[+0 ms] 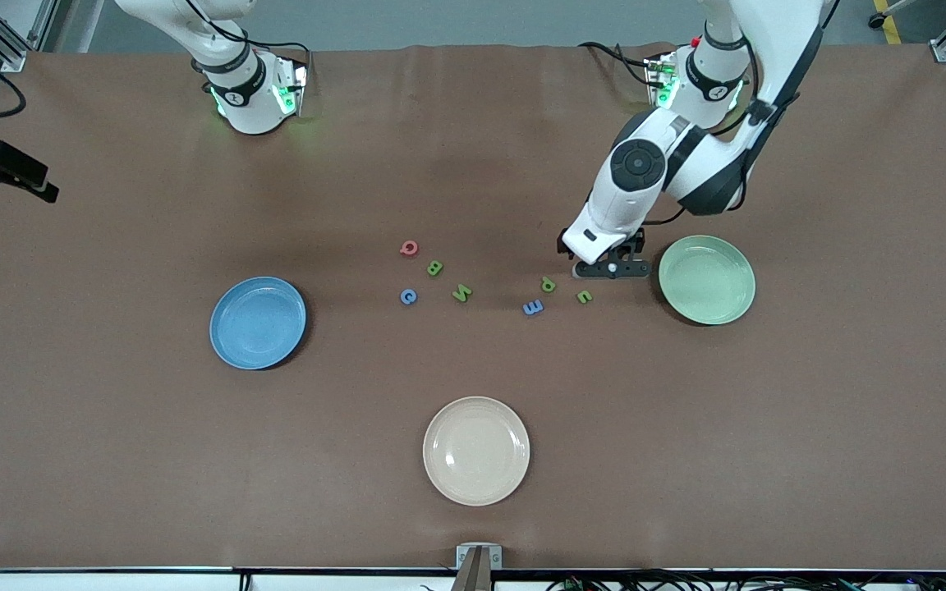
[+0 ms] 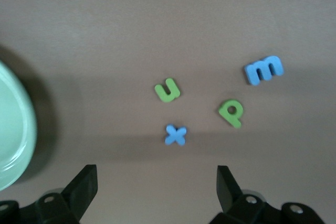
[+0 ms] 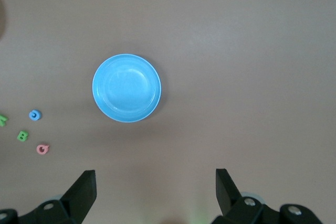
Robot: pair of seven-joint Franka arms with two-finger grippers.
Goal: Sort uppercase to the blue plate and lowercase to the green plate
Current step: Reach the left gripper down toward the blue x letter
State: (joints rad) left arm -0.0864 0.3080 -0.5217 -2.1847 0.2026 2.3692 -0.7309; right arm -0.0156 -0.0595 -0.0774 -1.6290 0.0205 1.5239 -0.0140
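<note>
The blue x (image 2: 176, 135) is clear of the green u and in front of the left gripper's open fingers, so the left gripper should go on moving down until its fingers are on either side of the x.
The uppercase letters lie mid-table: red Q (image 1: 410, 248), green B (image 1: 434, 268), blue G (image 1: 408, 296), green N (image 1: 461, 292). Three lowercase letters lie toward the green plate (image 1: 707, 279): green p (image 1: 548, 284), blue m (image 1: 532, 308), green u (image 1: 584, 296). My left gripper (image 1: 611, 268) hangs open and empty, low beside the green plate, and hides the blue x in the front view. The left wrist view shows the x (image 2: 176, 135), u (image 2: 167, 89), p (image 2: 231, 112) and m (image 2: 264, 70) ahead of the gripper (image 2: 156, 178). My right gripper (image 3: 155, 178) is open, high over the blue plate (image 3: 127, 88).
The blue plate (image 1: 258, 322) sits toward the right arm's end with nothing in it. A cream plate (image 1: 476, 450) lies nearest the front camera. The right arm reaches out from its base, its gripper at the left edge of the front view. The green plate's rim (image 2: 16, 129) shows in the left wrist view.
</note>
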